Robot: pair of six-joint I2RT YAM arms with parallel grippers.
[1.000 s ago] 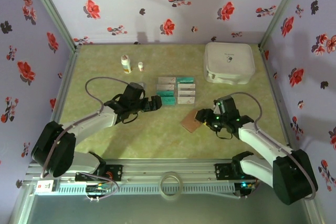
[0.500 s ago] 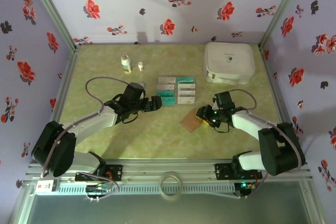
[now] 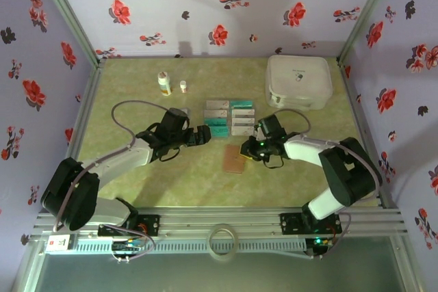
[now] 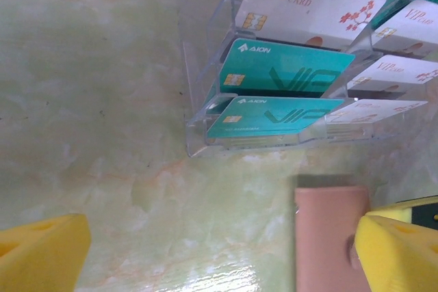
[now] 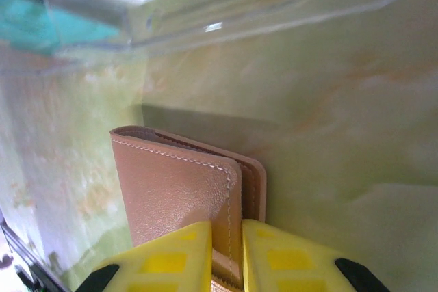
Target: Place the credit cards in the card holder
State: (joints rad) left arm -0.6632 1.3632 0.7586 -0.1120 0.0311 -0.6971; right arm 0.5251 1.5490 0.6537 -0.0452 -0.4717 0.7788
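Observation:
The robot's right gripper is pinching the card holder at its clasp strap's edge [image 5: 226, 264], so next the left gripper grabs the opposite edge [image 4: 304, 237] before the right gripper opens and moves away.
The card holder [image 3: 235, 160], a small pinkish-brown wallet, lies on the table just in front of the clear tray [image 3: 230, 118]. My right gripper [image 3: 248, 150] is at its right edge. In the right wrist view the yellow pads [image 5: 168, 258] pinch one stitched flap of the card holder [image 5: 174, 182], so my right gripper [image 5: 229, 259] is shut on it. The credit cards stand in the tray's slots: teal ones [image 4: 284, 73] at the front left and white VIP ones [image 4: 308, 1] behind. My left gripper [image 3: 204, 135] hovers open left of the tray, and the card holder [image 4: 332, 237] shows beside its right finger [image 4: 397, 254].
A large white rounded case [image 3: 298, 81] sits at the back right. Two small bottles [image 3: 164, 83] stand at the back left. Flowered walls close in the table on three sides. Bare tabletop lies in front of the arms.
My right arm has swung left, bringing the card holder closer to the tray's front, and its jaws have closed onto the holder's flap. The left arm has not moved.

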